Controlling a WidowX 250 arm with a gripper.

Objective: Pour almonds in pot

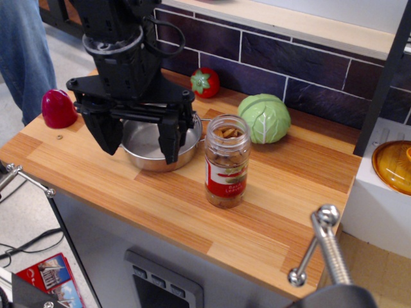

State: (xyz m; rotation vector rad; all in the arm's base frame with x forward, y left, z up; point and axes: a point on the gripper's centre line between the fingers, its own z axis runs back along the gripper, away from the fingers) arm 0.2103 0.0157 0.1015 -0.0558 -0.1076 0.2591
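Chunky almonds [228, 134] sit at odd angles below the jar's opening [230, 123], so they will tumble out one by one when I tip the jar.
A clear jar of almonds [227, 169] with a red-and-white label stands upright on the wooden counter, its top open and brown almonds showing inside. The shiny steel pot [149, 145] sits just left of the jar and looks empty; the arm hides part of it. My gripper [140, 144] hangs over the pot with its two black fingers [172, 140] spread wide and nothing between them. The jar stands clear to the right of the right finger.
A green cabbage toy [264, 118] and a red strawberry toy [205, 82] lie behind the jar by the tiled wall. A dark red domed object [58, 108] sits at the counter's left end. An orange lid [393, 166] rests on a white unit to the right. A person's legs [26, 51] stand at far left.
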